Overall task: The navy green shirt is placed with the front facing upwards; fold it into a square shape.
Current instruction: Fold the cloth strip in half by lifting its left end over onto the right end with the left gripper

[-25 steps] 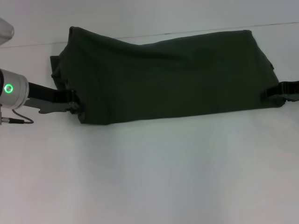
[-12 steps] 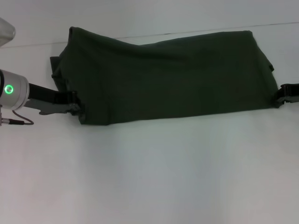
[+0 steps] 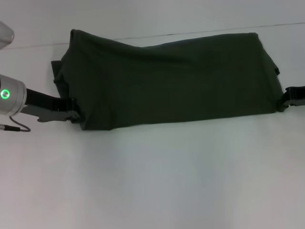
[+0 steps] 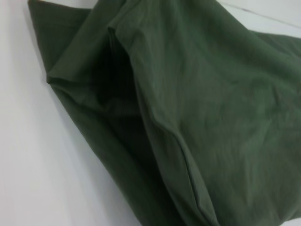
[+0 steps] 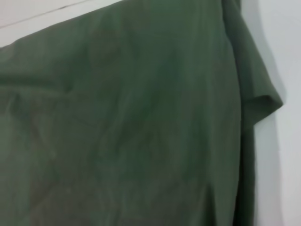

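Note:
The shirt's near corners [image 3: 89, 125] are in my grippers and the near tabletop [image 3: 57, 191] is clear, so my left gripper should keep pulling toward me and let go once the shirt lies centred.
The navy green shirt [image 3: 167, 81] lies folded into a wide band across the far part of the white table [image 3: 162, 181], plain green side up, no print showing. My left gripper [image 3: 74, 110] is at the band's near left corner, shut on the cloth there. My right gripper [image 3: 287, 98] is at the band's near right corner, touching the edge of the fabric. The left wrist view is filled with creased layers of the shirt [image 4: 188, 117] and a sleeve fold. The right wrist view shows flat shirt cloth [image 5: 141, 132] with a sleeve end hanging off its edge.
A thin seam in the tabletop [image 3: 38, 45] runs just behind the shirt and under its far left corner. A wide stretch of bare white tabletop lies between the shirt and me. My left arm's silver wrist with a green light [image 3: 7, 94] sits at the left border.
My left gripper has slid a little to the left, and the shirt's near left corner went with it. My right gripper has drawn back to the right, toward the frame's edge.

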You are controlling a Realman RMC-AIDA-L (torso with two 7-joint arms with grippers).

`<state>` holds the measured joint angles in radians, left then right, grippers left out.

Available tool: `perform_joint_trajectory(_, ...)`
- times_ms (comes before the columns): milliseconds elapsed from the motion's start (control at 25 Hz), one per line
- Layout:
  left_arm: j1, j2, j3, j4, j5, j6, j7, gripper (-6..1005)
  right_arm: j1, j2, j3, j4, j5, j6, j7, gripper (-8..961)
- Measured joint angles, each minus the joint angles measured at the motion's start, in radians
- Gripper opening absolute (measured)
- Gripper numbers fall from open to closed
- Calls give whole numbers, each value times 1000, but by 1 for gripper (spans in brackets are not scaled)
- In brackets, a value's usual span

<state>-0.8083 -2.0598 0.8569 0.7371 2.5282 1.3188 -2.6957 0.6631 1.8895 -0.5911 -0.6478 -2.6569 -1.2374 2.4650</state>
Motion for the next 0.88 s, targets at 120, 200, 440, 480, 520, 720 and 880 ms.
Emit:
perform_joint_trajectory(120, 5, 1, 2, 0, 0, 15, 5, 18, 0, 0, -3, -6, 0, -12, 0, 15)
perform_joint_trajectory(200, 8, 1, 3, -1, 0, 25, 7, 18, -2, 0, -5, -9, -1, -21, 0, 17)
perform_joint_trajectory(440, 31, -2, 5, 6, 1, 78, 9, 17, -7, 0, -13, -11, -8, -83, -8, 21)
perform_joint_trajectory(480, 34, -3, 5, 9, 1, 95, 9, 17, -7, 0, -18, -12, -9, -98, -9, 22)
perform_joint_trajectory(520, 37, -2, 5, 12, 1, 109, 10, 17, -7, 0, -24, -12, -10, -111, -9, 22)
perform_joint_trajectory(720, 55, 8, 5, 19, 12, 191, 10, 17, 1, 0, -63, -17, -53, -182, -9, 26)
perform_joint_trajectory(880, 81, 22, 5, 24, 17, 267, 10, 17, 7, 9, -88, -59, -83, -257, -7, 29)
